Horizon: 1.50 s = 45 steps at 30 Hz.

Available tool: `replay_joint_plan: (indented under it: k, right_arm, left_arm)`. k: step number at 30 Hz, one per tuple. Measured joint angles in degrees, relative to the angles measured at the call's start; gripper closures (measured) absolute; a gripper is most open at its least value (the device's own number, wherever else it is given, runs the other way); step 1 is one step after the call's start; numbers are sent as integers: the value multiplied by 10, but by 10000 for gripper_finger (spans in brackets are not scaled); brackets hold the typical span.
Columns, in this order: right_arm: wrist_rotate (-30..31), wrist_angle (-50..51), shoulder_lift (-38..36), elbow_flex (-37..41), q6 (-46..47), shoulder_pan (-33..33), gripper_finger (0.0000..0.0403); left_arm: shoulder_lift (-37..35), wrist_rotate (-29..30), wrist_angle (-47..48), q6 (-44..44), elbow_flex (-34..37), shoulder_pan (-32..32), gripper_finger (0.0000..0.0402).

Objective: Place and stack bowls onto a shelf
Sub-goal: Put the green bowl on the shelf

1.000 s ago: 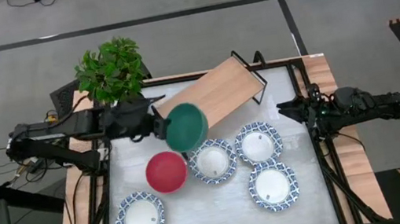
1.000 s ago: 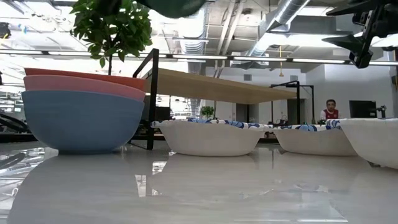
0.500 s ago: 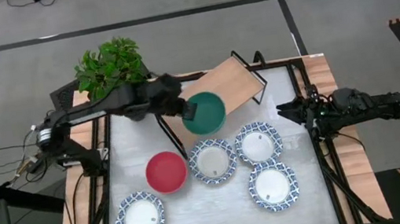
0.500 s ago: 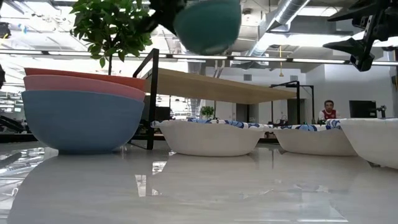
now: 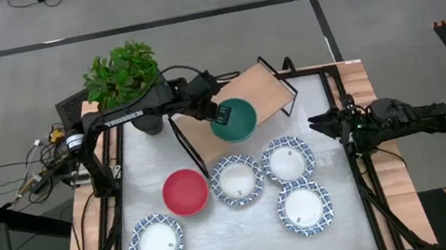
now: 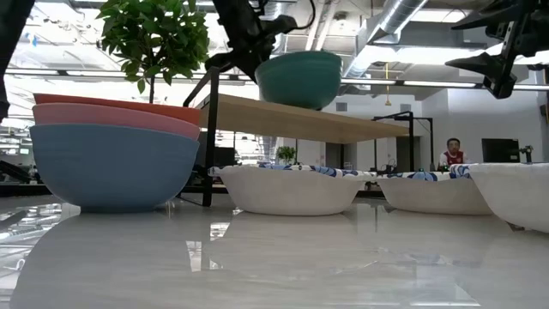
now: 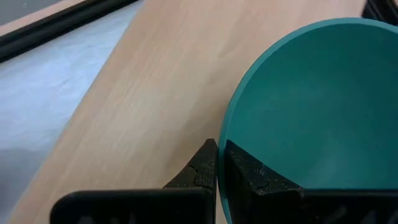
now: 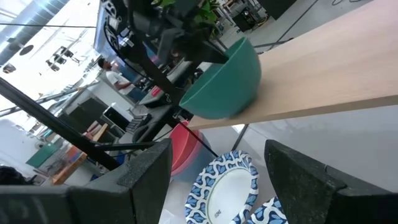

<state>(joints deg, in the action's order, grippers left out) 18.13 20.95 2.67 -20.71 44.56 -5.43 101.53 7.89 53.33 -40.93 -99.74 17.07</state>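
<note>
My gripper will lift the red bowl (image 5: 185,192) free on its own and leave the pink bowl behind, because the stacked bowls show as separate stepped bands (image 8: 188,164).
A green bowl (image 5: 235,119) hangs upright at the light-wood shelf (image 5: 262,88), low over its board or on it; I cannot tell which. My left gripper (image 7: 222,174) is shut on it and reaches in from the table's left. A red bowl (image 5: 185,191) tops a stack with a pink and a blue bowl (image 6: 111,163) on the table. Several white bowls with blue rims (image 5: 237,179) rest on their bases beside it. My right gripper (image 5: 322,123) waits open at the table's right edge. My left gripper holds the green bowl by its rim (image 7: 221,152), on the side toward the table's left. One finger (image 7: 252,177) is inside the bowl and the other (image 7: 202,168) outside. The fingers slant down from the left. The bowl sits upright, mouth up.
A potted plant (image 5: 121,76) stands at the far left corner, close behind my left arm. The shelf's black end frames (image 6: 210,137) rise at both ends. White bowls (image 5: 304,208) fill the table's middle and near right; another (image 5: 156,242) lies near left.
My left gripper has carried the green bowl from above the red bowl toward the table's far right, over the shelf, and down. The bowl was tipped, showing its underside in the low view; it now stands level just over the board.
</note>
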Motion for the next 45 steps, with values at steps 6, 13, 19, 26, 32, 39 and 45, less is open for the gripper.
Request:
replay_joint_plan:
  k: [6, 13, 19, 26, 32, 39, 45]
  right_arm:
    - [0, 0, 0, 0, 0, 0, 121]
    - [0, -2, 0, 0, 0, 0, 121]
    - [0, -4, 0, 0, 0, 0, 121]
    - [2, -4, 0, 0, -1, 0, 121]
    - [42, -48, 11, 0, -11, 0, 121]
    - [86, -191, 115, 0, -106, 2, 123]
    - [90, -278, 248, -1, -131, 19, 134]
  left_arm:
    - [2, 25, -6, 0, 0, 1, 394]
    - [0, 52, -13, 34, -9, 1, 391]
    - [0, 51, -31, 67, -9, 0, 370]
    - [0, 57, -40, 108, -9, -4, 286]
    - [0, -6, -56, 101, -9, -4, 221]
    - [-16, -56, -56, 79, -9, -8, 205]
    - [-48, 27, -51, 88, -9, -8, 205]
